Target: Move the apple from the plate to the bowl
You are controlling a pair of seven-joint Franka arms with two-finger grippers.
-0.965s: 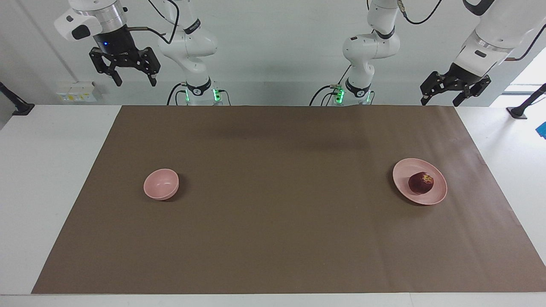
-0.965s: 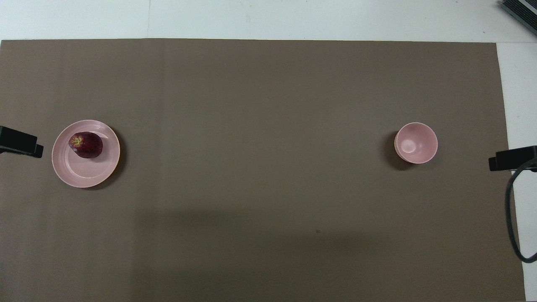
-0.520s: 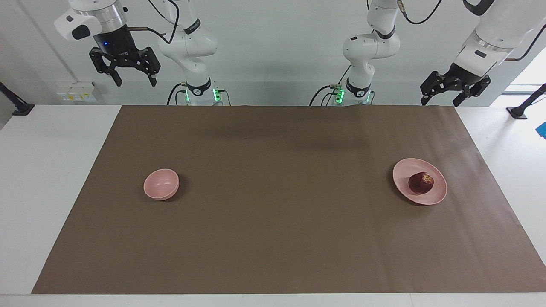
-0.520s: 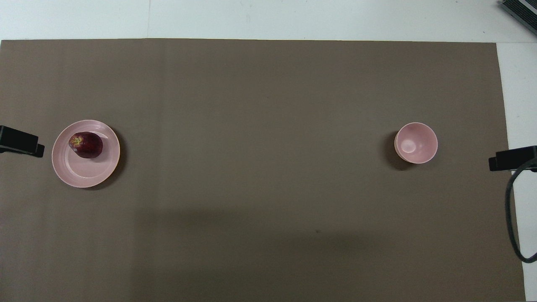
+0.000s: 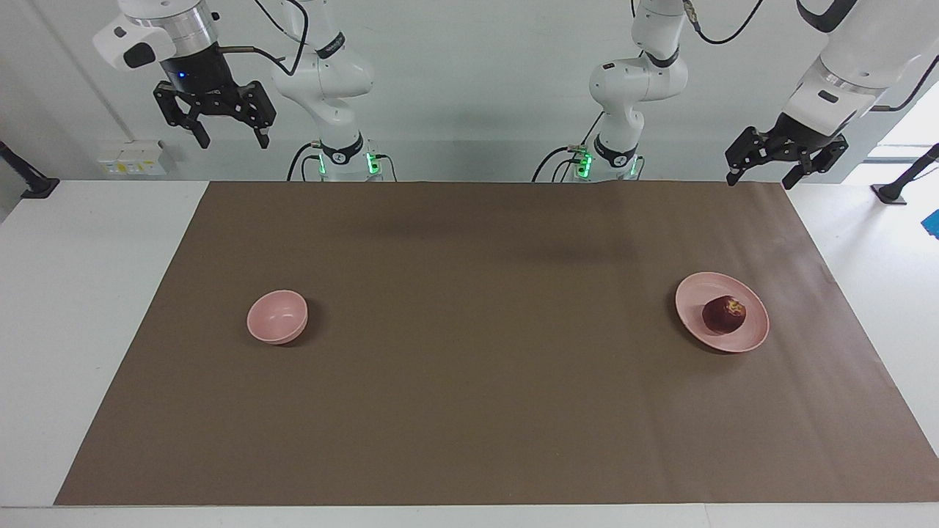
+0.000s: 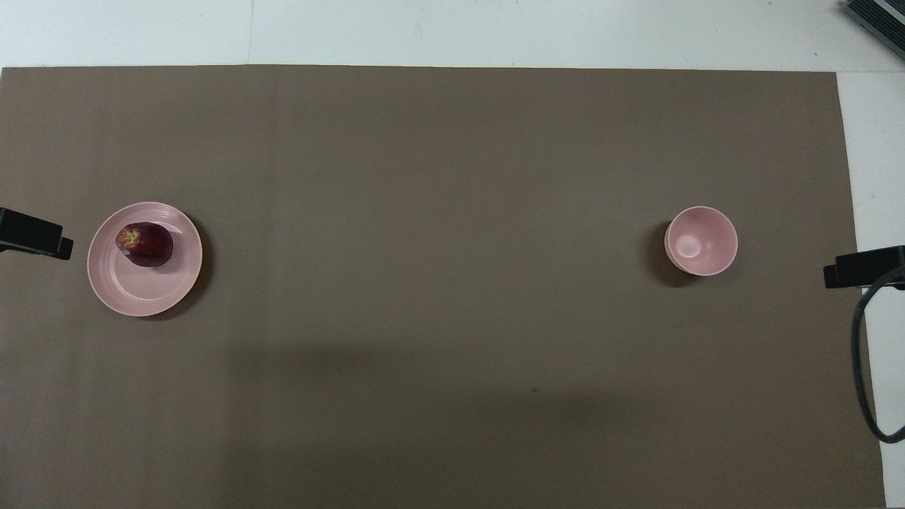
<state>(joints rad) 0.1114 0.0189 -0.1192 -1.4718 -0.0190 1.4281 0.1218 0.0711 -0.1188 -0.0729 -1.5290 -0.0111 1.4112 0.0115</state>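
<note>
I should go on lowering my left gripper with its fingers open and close it around the apple's sides, because the dark red apple is clear of the plate's rim.
The dark red apple lies on the pale pink plate toward the left arm's end of the table. In the overhead view the apple sits on the part of the plate farther from the robots. The pink bowl stands empty toward the right arm's end, also seen from overhead. My left gripper is open and empty, high in the air over the table's edge near the plate. My right gripper is open and empty, raised high, and waits.
A brown mat covers most of the white table. Only the grippers' tips show at the side edges of the overhead view: the left gripper and the right gripper, with a dark cable hanging by it.
My left gripper has shifted slightly, drifting a little farther out over the table's edge. The right arm, apple, plate and bowl have not moved.
</note>
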